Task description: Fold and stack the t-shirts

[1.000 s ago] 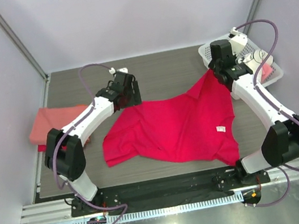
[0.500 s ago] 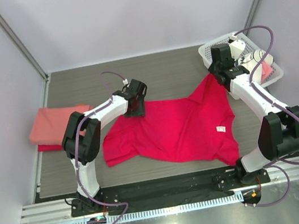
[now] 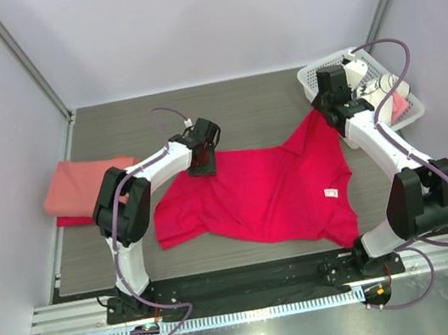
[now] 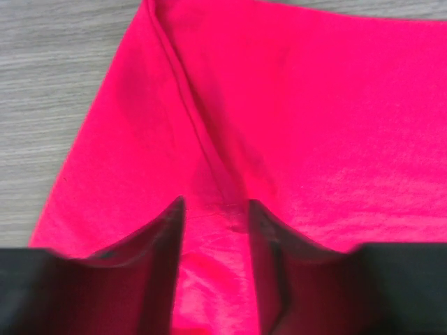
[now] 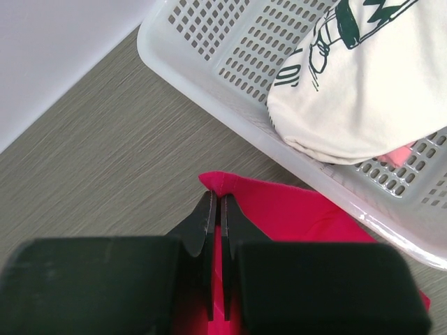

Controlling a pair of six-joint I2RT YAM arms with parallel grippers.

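The raised seam fold (image 4: 198, 128) inside the crimson t-shirt is between my left gripper's fingers, so next my left gripper should close on it right there before both grippers lift.
The bright crimson t-shirt (image 3: 262, 191) lies spread on the table, its small white label (image 3: 330, 193) facing up. My left gripper (image 3: 203, 162) is open over the shirt's far left corner. In the left wrist view its jaws (image 4: 216, 209) stand on either side of a raised seam fold (image 4: 202, 139). My right gripper (image 3: 324, 109) is shut on the shirt's far right corner (image 5: 222, 183), next to the basket. A salmon-pink shirt (image 3: 80, 181) lies folded at the left on a red one (image 3: 65, 220). The white dark-printed shirt (image 5: 356, 77) lies in the basket.
The white plastic lattice basket (image 3: 310, 77) stands at the far right corner, its rim (image 5: 209, 63) just beyond my right fingers. Something pink (image 3: 400, 104) lies in it under the white shirt. Walls close the left, back and right sides.
My left gripper has swung right and down onto the crimson shirt's far left corner over the first half second, then held still. The right gripper has come down a little; the shirt has hardly moved.
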